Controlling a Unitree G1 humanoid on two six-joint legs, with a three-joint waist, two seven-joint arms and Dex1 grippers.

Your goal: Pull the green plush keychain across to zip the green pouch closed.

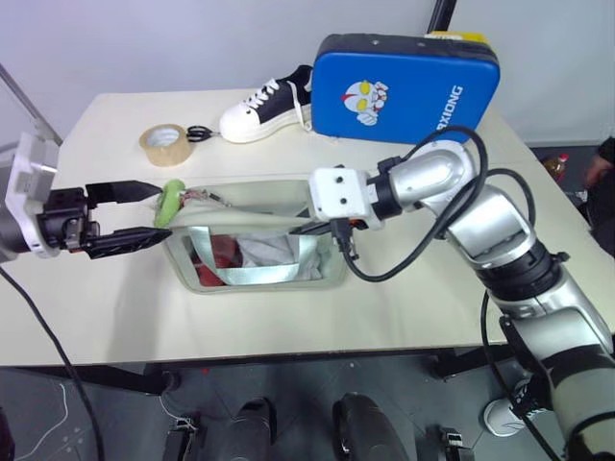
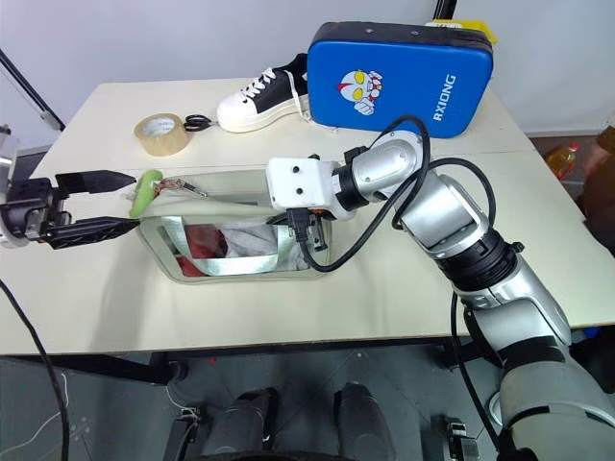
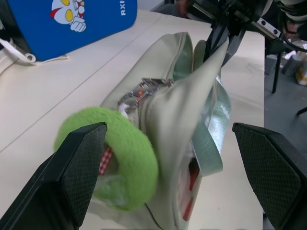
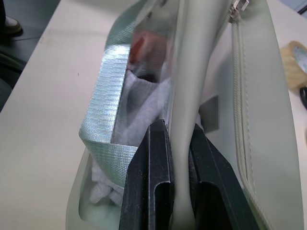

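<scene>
My right gripper needs to open and take the green pouch's top edge [image 1: 282, 222] at the pouch's end opposite the keychain, since it pinches that edge short of there.
The green pouch [image 1: 252, 252] lies in the middle of the table, its zipper open along the top. The green plush keychain [image 1: 171, 202] hangs at the pouch's left end. My left gripper [image 1: 161, 212] is open, with the keychain between its two black fingers [image 3: 72, 177] and no contact visible. At the pouch's right end, my right gripper [image 1: 322, 227] is shut on the top edge. The right wrist view shows the pale fabric [image 4: 184, 96] pinched between the fingers [image 4: 153, 182]. Silvery straps [image 1: 255, 274] and white and red contents show through the clear front.
A tan tape roll [image 1: 165, 144] and black scissors [image 1: 200, 133] lie behind the pouch on the left. A black-and-white shoe [image 1: 264, 108] and a blue padded case [image 1: 408, 86] stand at the back. Bare table [image 1: 288, 322] stretches in front of the pouch.
</scene>
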